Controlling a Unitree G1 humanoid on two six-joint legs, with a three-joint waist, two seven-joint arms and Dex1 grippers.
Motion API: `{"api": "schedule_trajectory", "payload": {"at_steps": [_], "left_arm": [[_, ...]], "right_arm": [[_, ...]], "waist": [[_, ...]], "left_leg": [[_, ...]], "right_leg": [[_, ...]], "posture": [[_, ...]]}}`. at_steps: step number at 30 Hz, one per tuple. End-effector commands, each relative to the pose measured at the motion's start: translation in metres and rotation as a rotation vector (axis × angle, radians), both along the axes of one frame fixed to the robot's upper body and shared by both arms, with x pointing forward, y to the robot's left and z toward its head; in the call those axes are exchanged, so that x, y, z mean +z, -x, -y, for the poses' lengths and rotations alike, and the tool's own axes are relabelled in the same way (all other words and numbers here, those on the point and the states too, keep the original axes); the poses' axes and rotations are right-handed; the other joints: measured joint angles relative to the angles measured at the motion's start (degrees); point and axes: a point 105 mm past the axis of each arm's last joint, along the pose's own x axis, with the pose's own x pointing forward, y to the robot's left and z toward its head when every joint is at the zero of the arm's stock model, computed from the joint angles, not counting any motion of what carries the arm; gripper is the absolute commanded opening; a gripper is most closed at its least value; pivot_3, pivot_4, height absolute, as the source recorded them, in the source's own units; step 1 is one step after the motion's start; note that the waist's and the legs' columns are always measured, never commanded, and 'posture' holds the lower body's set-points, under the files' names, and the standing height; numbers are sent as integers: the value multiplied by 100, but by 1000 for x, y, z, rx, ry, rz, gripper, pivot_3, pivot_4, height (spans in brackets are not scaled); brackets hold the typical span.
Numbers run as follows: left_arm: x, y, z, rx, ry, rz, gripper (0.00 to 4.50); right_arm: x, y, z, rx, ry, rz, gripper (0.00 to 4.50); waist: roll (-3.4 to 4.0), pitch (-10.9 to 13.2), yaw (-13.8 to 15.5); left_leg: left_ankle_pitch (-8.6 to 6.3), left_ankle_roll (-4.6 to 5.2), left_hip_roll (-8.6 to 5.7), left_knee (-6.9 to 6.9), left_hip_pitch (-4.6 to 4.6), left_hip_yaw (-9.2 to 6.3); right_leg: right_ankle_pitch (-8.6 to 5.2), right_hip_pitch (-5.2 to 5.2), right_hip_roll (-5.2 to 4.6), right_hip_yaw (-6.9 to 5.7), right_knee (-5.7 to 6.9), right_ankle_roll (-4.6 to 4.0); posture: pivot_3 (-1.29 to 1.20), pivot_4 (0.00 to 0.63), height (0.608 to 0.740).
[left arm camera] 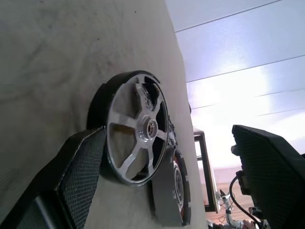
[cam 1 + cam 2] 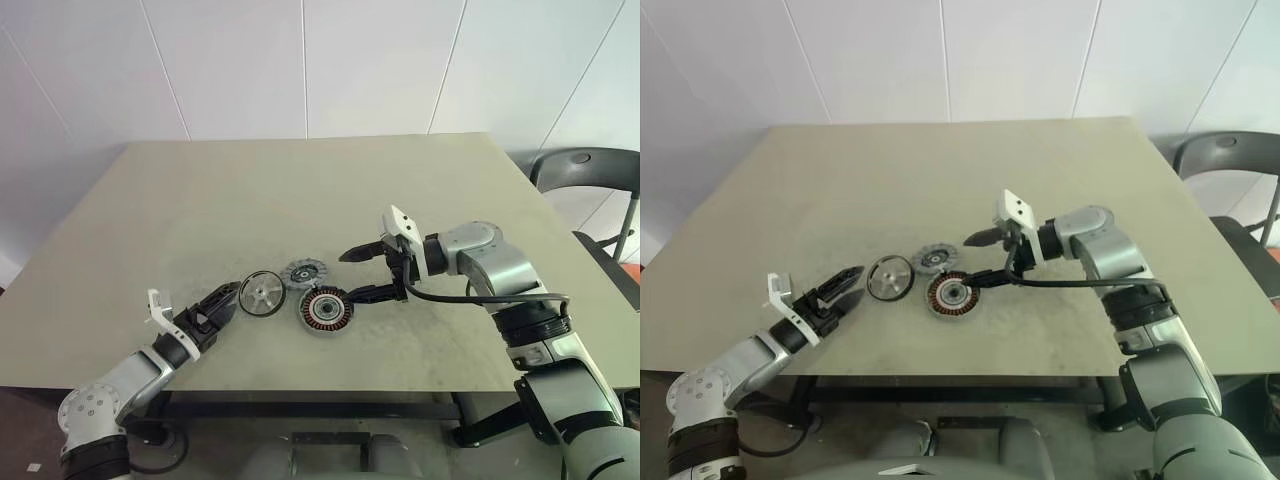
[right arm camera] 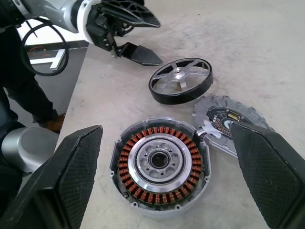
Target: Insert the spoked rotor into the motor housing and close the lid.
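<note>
The robot should expect a brass stem hidden under the spoked rotor's middle when it lifts the rotor, because the motor housing has an open central hole.
The spoked rotor, black-rimmed with silver spokes, lies on the table near the front. Right beside it sits the motor housing with its ring of copper windings facing up. The grey slotted lid lies just behind the two. My left gripper is open, low over the table just left of the rotor, one finger close to its rim. My right gripper is open at the housing's right, its fingers spread on either side of it and holding nothing.
A dark chair stands off the table's far right corner. A black cable loops from my right wrist over the table. The three parts sit close together, a short way from the table's front edge.
</note>
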Motion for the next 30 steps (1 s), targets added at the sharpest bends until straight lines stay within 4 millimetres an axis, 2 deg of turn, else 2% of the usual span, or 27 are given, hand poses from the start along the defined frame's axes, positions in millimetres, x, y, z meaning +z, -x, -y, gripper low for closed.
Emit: {"api": "schedule_trajectory", "payload": {"at_steps": [1, 10, 20, 30], "left_arm": [[3, -7, 8, -22, -15, 3, 4500], [4, -11, 17, -52, -29, 0, 4500], [9, 14, 22, -127, -9, -20, 4500], [9, -2, 29, -84, 16, -31, 4500]], "right_arm": [[19, -3, -4, 14, -28, 63, 4490], [22, -2, -6, 19, -38, 65, 4490], [24, -2, -6, 18, -40, 69, 4490], [24, -4, -10, 15, -46, 76, 4490]], "waist": [[-1, 0, 3], [-4, 0, 35], [-5, 0, -1], [-6, 1, 14]], "left_leg": [[0, 0, 0, 0, 0, 0], [0, 0, -1, 6, 0, 2], [0, 0, 1, -2, -3, 3], [-1, -1, 1, 0, -3, 7]], "right_leg": [[4, 0, 0, 0, 0, -7], [7, 4, 0, 0, -2, -10], [7, -1, -1, 1, -6, -10], [8, 0, -1, 1, -10, -12]], "posture": [[0, 0, 740], [0, 0, 740], [0, 0, 740], [0, 0, 740]]}}
